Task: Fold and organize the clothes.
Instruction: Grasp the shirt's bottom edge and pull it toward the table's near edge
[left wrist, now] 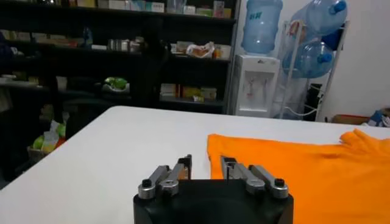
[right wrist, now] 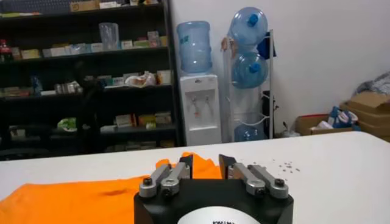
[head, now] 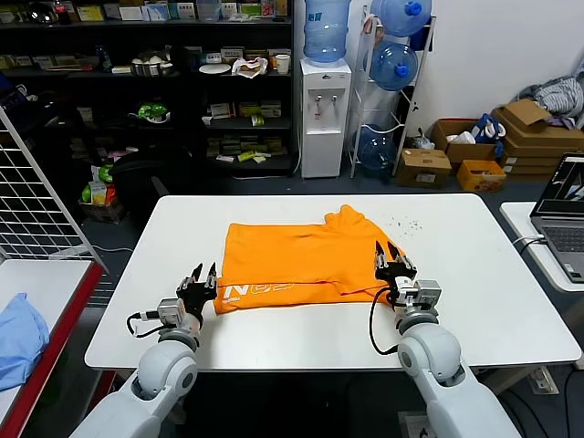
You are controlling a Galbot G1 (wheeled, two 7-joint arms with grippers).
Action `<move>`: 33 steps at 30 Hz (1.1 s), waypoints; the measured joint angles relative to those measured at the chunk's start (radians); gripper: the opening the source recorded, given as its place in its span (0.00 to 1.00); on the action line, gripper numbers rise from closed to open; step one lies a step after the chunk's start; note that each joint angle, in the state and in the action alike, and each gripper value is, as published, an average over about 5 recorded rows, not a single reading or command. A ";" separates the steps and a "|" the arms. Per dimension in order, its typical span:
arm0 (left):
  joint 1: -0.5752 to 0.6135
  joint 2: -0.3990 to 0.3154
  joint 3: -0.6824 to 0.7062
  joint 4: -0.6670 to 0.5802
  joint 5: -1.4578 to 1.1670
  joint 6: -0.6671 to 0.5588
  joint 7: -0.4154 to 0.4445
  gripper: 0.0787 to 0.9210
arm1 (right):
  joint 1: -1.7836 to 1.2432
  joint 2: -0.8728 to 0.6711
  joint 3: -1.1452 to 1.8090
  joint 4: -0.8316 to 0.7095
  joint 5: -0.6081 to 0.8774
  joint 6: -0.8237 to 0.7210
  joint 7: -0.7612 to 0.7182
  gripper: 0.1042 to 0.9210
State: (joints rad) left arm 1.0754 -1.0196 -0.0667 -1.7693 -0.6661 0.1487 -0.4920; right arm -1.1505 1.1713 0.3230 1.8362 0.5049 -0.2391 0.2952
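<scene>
The orange T-shirt's near edge (head: 301, 304) stops well before the table's edge, so my right gripper and my left gripper should pull its near corners (head: 219, 309) closer before they fold it.
The orange T-shirt (head: 301, 260) lies partly folded on the white table (head: 474, 274), with white lettering along its near left edge and a sleeve sticking out at the far right. My left gripper (head: 203, 274) is open and empty, just off the shirt's near left corner. My right gripper (head: 388, 253) is open and empty, over the shirt's near right edge. The shirt shows beyond the open fingers in the left wrist view (left wrist: 304, 170) and in the right wrist view (right wrist: 79, 198).
A light blue cloth (head: 18, 333) lies on a side table at the left. A laptop (head: 568, 210) sits on another table at the right. Shelves, a water dispenser (head: 326, 114) and cardboard boxes stand behind. Small dark specks (head: 406, 222) dot the table.
</scene>
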 measured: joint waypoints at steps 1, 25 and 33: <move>0.004 0.004 -0.003 -0.005 0.000 0.000 0.003 0.47 | -0.007 -0.005 0.003 0.002 -0.003 0.004 -0.008 0.58; 0.201 0.008 -0.036 -0.074 -0.013 0.004 0.054 1.00 | -0.245 -0.117 0.089 0.000 0.005 -0.004 -0.140 1.00; 0.198 -0.002 -0.022 -0.059 -0.003 0.009 0.053 0.98 | -0.237 -0.116 0.077 -0.025 0.014 -0.019 -0.152 0.79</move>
State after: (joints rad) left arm 1.2735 -1.0219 -0.0888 -1.8281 -0.6688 0.1575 -0.4388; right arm -1.3879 1.0550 0.4001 1.8108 0.5184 -0.2586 0.1428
